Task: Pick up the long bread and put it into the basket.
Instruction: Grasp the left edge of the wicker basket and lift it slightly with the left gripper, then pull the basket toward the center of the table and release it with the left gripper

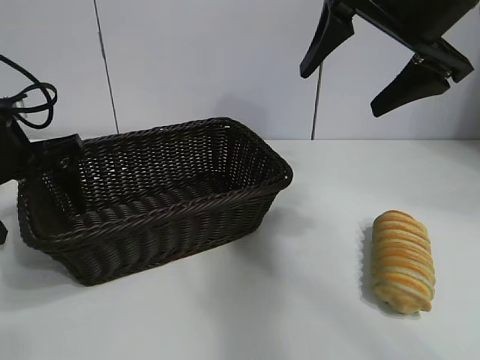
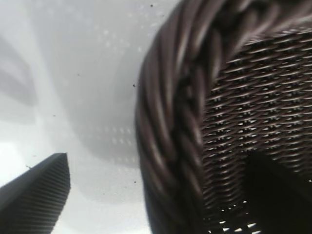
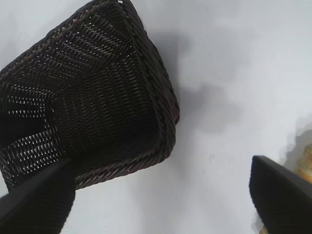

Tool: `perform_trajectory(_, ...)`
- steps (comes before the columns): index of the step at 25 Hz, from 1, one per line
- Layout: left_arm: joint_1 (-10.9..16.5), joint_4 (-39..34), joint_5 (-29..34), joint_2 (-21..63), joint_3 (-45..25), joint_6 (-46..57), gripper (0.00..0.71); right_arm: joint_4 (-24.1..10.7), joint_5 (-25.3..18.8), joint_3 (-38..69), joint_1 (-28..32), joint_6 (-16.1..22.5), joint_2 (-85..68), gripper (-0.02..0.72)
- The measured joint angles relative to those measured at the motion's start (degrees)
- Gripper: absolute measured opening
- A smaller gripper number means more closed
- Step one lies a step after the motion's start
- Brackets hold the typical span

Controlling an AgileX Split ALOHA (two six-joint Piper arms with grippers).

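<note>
I see the basket crooked (image 1: 161, 199) and far from the long bread. My left gripper should first close on the braided rim (image 2: 170, 156), swing the basket square and put it nearer.
The long bread (image 1: 403, 260), a golden loaf with orange and cream ridges, lies on the white table at the right; only a sliver of it (image 3: 307, 161) shows in the right wrist view. The dark brown wicker basket (image 1: 157, 225) stands at the left with nothing in it. My left gripper (image 1: 60, 187) sits astride the basket's left end, its braided rim (image 2: 170, 122) between the open fingers, one finger (image 2: 39, 195) outside and one inside. My right gripper (image 1: 343, 91) hangs open high above the table, up and left of the bread, holding nothing.
The white tabletop (image 1: 315, 300) stretches between basket and bread. A pale wall rises behind the table. Black cables (image 1: 30, 101) loop above the left arm.
</note>
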State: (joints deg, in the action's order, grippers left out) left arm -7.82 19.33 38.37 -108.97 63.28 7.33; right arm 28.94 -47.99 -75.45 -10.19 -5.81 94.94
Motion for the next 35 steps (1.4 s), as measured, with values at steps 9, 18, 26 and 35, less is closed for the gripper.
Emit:
perform_trajectory(9,0.0,1.0,3.8,-0.1,4.2,-1.4,0.101,-0.2,0.0,0.0,0.0,0.0,0.0,0.695)
perform_trajectory(18,-0.2,5.5,17.0,-0.7,16.4,-10.3,0.101,-0.2,0.0,0.0,0.0,0.0,0.0,0.695)
perform_trajectory(26,-5.9,4.1,16.4,-1.7,19.1,-10.7,0.101,-0.2,-0.1,0.0,0.0,0.0,0.0,0.695)
perform_trajectory(35,-7.3,2.9,12.4,-6.7,19.1,-10.8,0.101,-0.2,-0.2,0.0,0.0,0.0,0.0,0.695)
